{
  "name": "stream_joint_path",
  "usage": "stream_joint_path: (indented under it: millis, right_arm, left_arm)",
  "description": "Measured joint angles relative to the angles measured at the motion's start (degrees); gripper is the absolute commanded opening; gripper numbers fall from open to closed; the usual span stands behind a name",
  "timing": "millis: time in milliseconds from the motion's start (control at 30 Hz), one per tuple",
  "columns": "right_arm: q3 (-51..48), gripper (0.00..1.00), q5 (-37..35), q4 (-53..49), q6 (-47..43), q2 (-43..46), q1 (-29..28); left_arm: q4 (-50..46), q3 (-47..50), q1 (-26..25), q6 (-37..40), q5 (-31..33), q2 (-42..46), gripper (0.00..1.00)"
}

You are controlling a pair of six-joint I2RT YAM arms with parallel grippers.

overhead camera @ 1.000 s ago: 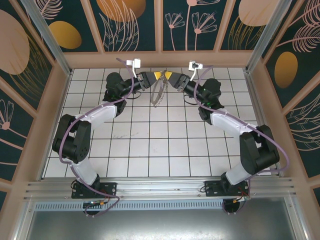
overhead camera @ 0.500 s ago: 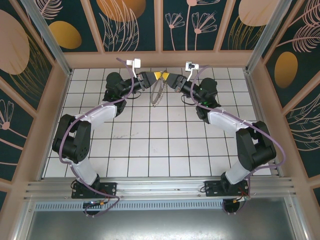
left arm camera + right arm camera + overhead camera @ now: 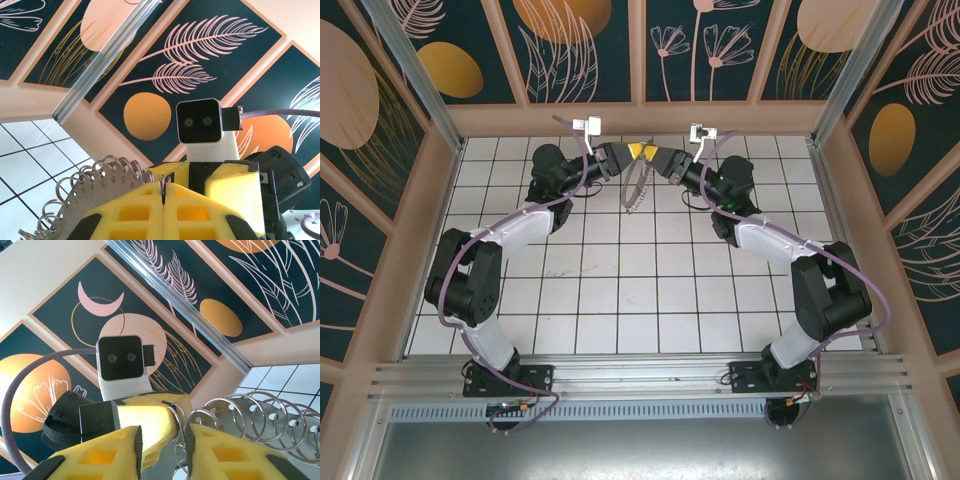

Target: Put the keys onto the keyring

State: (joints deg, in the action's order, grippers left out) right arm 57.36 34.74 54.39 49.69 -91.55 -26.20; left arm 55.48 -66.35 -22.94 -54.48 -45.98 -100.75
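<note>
I need to open my right gripper wider because the wire ring [image 3: 183, 428] is against the end of one finger. My right gripper should centre the ring in its gap before it takes the ring from my left gripper.
At the far middle of the table my two grippers meet tip to tip, above the tiles. My left gripper [image 3: 637, 151] [image 3: 163, 192] is shut on the keyring [image 3: 634, 187], a thin grey numbered plate [image 3: 82, 197] edged with wire rings, which hangs down from its jaws. My right gripper [image 3: 656, 156] [image 3: 162, 452] faces it with its jaws a little apart. One wire ring [image 3: 176, 417] and the left gripper's yellow fingertip [image 3: 147, 415] lie in that gap. More of the keyring [image 3: 260, 427] fans out to the right. The keys are hidden.
White tiled floor [image 3: 640, 290] spreads toward the arm bases. The patterned back wall [image 3: 640, 50] stands just behind the grippers, and wooden side frames [image 3: 435, 190] close off both sides. Purple cables run along both arms.
My right gripper has slid a little left toward the left gripper and its jaws have narrowed. The left gripper and the keyring have stayed put.
</note>
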Motion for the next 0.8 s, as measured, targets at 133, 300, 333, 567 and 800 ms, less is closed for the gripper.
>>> stream_joint_path:
  millis: [133,300,333,567,800]
  right_arm:
    - [0.00,0.11,-0.17,-0.70,-0.72,-0.02,0.00]
    - [0.00,0.00,-0.42,-1.49,-1.95,0.00,0.00]
    - [0.00,0.00,-0.42,-1.75,-2.25,0.00,0.02]
    - [-0.07,0.14,1.79,-2.71,-4.50,0.33,0.92]
    - [-5.18,0.32,4.37,-2.34,-5.44,4.37,3.93]
  left_arm:
    - [0.15,-0.24,0.02,0.00,-0.07,0.00,0.00]
    - [0.35,-0.44,0.07,0.55,-0.09,0.00,0.00]
    - [0.17,-0.44,0.07,0.98,-0.09,0.00,0.00]
    - [-0.20,-0.44,0.00,3.32,-1.03,0.00,0.00]
    - [-0.22,-0.44,-0.72,6.49,-3.17,0.00,0.00]
